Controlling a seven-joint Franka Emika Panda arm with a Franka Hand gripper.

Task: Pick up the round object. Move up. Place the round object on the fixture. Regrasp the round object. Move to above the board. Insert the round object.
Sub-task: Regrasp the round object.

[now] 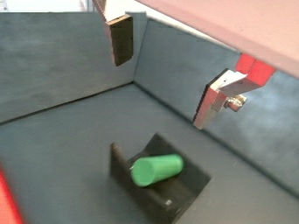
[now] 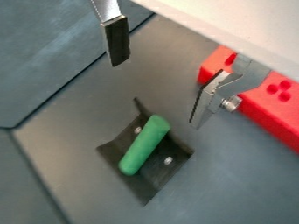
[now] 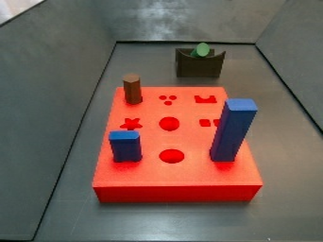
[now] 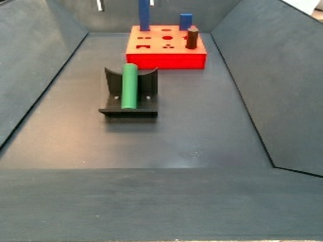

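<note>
The notch of the fixture [image 3: 201, 57] is open at the top. The round object [image 3: 202, 49] will come loose and leave the fixture behind when I lift.
The round object, a slim green peg [image 1: 156, 169], lies in the notch of the dark grey fixture [image 1: 187, 185]. It shows the same way in the other wrist view [image 2: 145, 147] on the fixture [image 2: 170, 163], and in both side views [image 3: 201, 50] [image 4: 127, 85]. My gripper [image 1: 172, 70] [image 2: 163, 70] hangs above the fixture, open wide, with nothing between its fingers. The peg is below the fingertips, apart from them. The red board [image 3: 177, 189] [image 4: 164, 61] lies beyond the fixture, and a corner of it shows in a wrist view [image 2: 274, 101].
On the board stand a tall blue block [image 3: 233, 130], a short blue block [image 3: 124, 146] and a brown cylinder [image 3: 132, 89]. Sloping grey walls [image 3: 57, 123] enclose the dark floor on all sides.
</note>
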